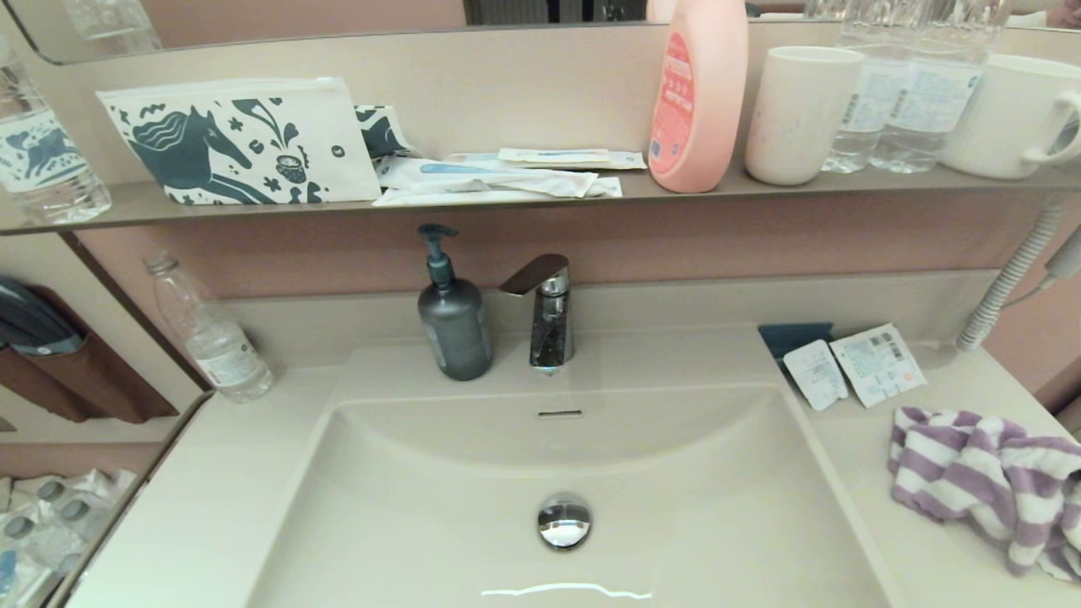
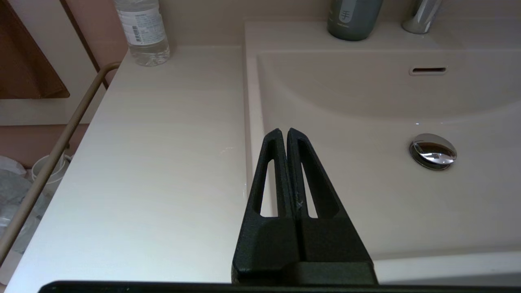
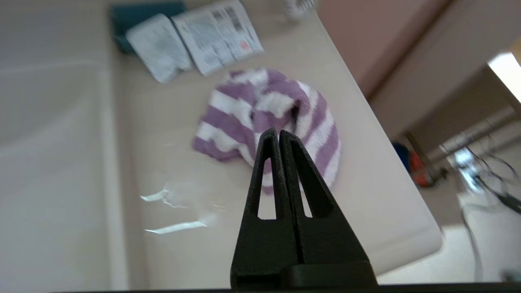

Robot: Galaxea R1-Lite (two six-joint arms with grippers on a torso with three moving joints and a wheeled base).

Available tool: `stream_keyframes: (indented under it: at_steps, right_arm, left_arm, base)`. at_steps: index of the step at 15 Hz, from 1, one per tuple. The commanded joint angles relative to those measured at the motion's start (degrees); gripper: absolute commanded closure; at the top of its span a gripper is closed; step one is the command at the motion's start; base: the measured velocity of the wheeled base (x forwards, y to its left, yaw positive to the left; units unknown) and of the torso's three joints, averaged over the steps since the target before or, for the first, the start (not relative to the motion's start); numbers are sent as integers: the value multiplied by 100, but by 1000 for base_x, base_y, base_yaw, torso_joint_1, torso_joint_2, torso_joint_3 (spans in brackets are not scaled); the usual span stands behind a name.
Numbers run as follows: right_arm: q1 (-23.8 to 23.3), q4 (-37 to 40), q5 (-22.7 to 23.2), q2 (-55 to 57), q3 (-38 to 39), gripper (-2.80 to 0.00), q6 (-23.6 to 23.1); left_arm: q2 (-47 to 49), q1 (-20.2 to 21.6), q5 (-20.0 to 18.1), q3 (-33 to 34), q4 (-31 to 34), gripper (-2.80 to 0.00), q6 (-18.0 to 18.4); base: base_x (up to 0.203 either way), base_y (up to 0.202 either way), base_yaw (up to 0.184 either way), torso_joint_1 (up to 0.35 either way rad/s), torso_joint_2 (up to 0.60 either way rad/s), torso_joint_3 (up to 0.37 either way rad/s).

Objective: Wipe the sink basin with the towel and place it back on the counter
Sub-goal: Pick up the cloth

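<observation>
The towel's raised near folds (image 3: 312, 129) are lined up with my right gripper's fingers. I keep going down, opening wide, until the fingers are on both sides of those folds (image 1: 1041, 507).
The cream sink basin (image 1: 692, 507) lies in the middle, with its chrome drain plug (image 1: 564, 522) and overflow slot (image 1: 560, 413). The purple and white striped towel (image 1: 988, 481) lies crumpled on the counter (image 1: 895, 540) to the right of the basin. My right gripper (image 3: 279, 133) is shut and empty, hanging above the counter on the near side of the towel (image 3: 264, 114), not touching it. My left gripper (image 2: 283, 131) is shut and empty, over the basin's left rim (image 2: 250, 122). Neither gripper shows in the head view.
A faucet (image 1: 547, 312) and a grey soap pump bottle (image 1: 453, 317) stand behind the basin. Paper sachets (image 1: 853, 365) lie on the right counter behind the towel. A plastic water bottle (image 1: 211, 333) stands at the back left. The shelf above holds a horse-print pouch (image 1: 236, 143), pink bottle (image 1: 697, 93) and cups.
</observation>
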Motion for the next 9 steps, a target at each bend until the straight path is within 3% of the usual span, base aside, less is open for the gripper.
stream_keyframes:
  at_steps: [1, 2, 3, 6, 9]
  right_arm:
    - [-42, -61, -195, 1323, -132, 0, -5]
    - [-78, -193, -289, 1706, -168, 0, -50]
    - [-213, -307, -353, 2066, -187, -280, -203]
    - [-676, -333, -275, 2770, -320, -280, -744]
    - [-867, 159, -58, 3079, -554, -280, -1244]
  left_arm:
    - [11, 0, 1, 0, 0, 0, -2]
    - [11, 0, 1, 0, 0, 0, -2]
    - [11, 0, 1, 0, 0, 0, -2]
    - [11, 0, 1, 0, 0, 0, -2]
    - [11, 0, 1, 0, 0, 0, -2]
  base:
    - [0, 0, 0, 0, 0, 0]
    - [0, 0, 0, 0, 0, 0]
    - [0, 0, 0, 0, 0, 0]
    - [0, 0, 0, 0, 0, 0]
    - [0, 0, 0, 0, 0, 0]
